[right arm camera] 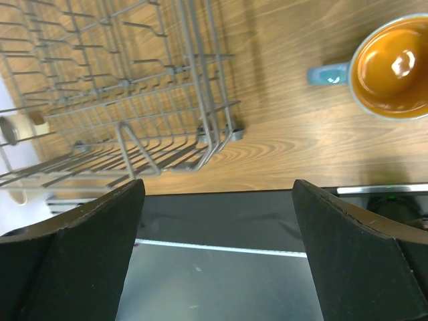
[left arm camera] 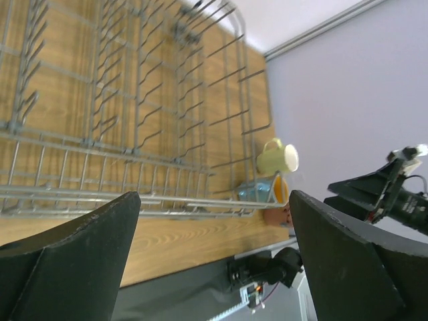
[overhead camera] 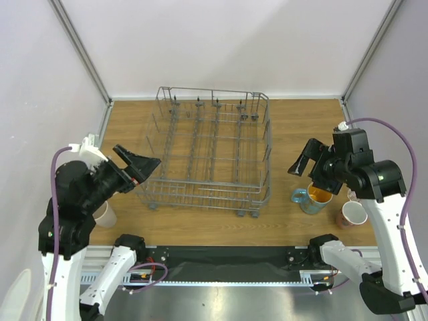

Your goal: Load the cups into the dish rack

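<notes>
The blue cup (overhead camera: 311,204) is across the rack from the robot's left gripper, so next the right gripper grasps its rim (right arm camera: 352,77) and hands the cup over to the left gripper.
The grey wire dish rack (overhead camera: 210,150) stands mid-table; no cup shows inside it. A blue cup with an orange inside (overhead camera: 314,197) stands right of the rack, with a salmon pink cup (overhead camera: 352,214) further right. A beige cup (overhead camera: 103,214) stands at the near left, partly hidden under my left arm. My left gripper (overhead camera: 137,164) is open and empty, raised by the rack's left side. My right gripper (overhead camera: 304,160) is open and empty, above and left of the blue cup. The right wrist view shows the blue cup (right arm camera: 394,67) at the upper right.
The left wrist view looks across the rack (left arm camera: 134,100) to a pale yellow cup (left arm camera: 277,157), the blue cup (left arm camera: 264,190) and the pink cup (left arm camera: 277,215). A black mat (overhead camera: 227,257) runs along the table's near edge. Grey walls enclose the table.
</notes>
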`<state>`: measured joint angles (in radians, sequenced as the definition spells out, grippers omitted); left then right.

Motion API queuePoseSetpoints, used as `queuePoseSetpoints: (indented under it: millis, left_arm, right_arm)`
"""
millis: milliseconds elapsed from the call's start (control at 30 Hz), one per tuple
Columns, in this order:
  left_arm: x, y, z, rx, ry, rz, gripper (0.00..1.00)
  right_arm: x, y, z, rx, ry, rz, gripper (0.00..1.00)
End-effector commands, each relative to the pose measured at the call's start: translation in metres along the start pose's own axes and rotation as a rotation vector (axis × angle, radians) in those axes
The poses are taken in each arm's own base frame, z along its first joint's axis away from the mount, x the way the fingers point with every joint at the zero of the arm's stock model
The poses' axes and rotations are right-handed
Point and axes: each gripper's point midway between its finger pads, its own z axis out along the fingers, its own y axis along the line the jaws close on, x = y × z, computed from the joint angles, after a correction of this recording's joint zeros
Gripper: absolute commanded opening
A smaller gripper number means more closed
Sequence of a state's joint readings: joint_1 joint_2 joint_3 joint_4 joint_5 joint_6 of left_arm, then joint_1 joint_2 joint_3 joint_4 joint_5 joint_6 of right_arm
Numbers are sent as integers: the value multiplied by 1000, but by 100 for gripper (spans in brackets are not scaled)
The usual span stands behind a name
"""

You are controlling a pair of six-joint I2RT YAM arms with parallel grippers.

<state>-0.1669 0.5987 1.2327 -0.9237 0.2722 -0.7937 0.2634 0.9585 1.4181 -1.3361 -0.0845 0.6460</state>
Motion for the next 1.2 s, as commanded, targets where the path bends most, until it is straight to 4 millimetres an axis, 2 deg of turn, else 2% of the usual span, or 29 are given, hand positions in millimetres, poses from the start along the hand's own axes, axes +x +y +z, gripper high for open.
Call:
queuePoseSetpoints:
  millis: [0,167,300,433,500,633,667,700,733,800,933,1000,1167]
  left_arm:
    - [5,3,5,-45,68,-24,99]
    - [2,2,3,-69,100,30,99]
    - [-1,-8,11,-16,121,64,88]
    - [0,-19,17,24,178,79,86]
    - [-5,-29,18,57,187,108,86]
    - [-11,-29,15,44,178,165,86]
    - [-9,-30,14,56,186,171,86]
    - [-8,-31,13,70,181,178,86]
    - [-7,-31,14,76,184,181,86]
    - [-5,-28,15,70,186,180,87]
    - [-5,-33,14,86,207,192,86]
    - [-9,-36,14,87,199,200,86]
    - [-12,-43,19,113,215,198,86]
  right_arm:
    - [13,-19,-4,95,91,-46,100]
    - [8,-6,5,28,106,-96,100]
    - [-4,0,21,37,122,-74,100]
    - [-20,-2,35,88,118,-16,98]
    - [-19,-10,46,123,140,9,95]
    - [-13,-35,75,214,136,57,85]
    - [-10,-38,81,227,140,68,79]
    - [0,-48,89,259,168,81,68]
    - [1,-49,94,268,159,102,66]
    - [3,-64,102,329,139,110,65]
    - [-16,-89,103,419,52,134,64]
    - [-17,-102,105,454,71,170,64]
    - [-23,-115,115,461,51,182,64]
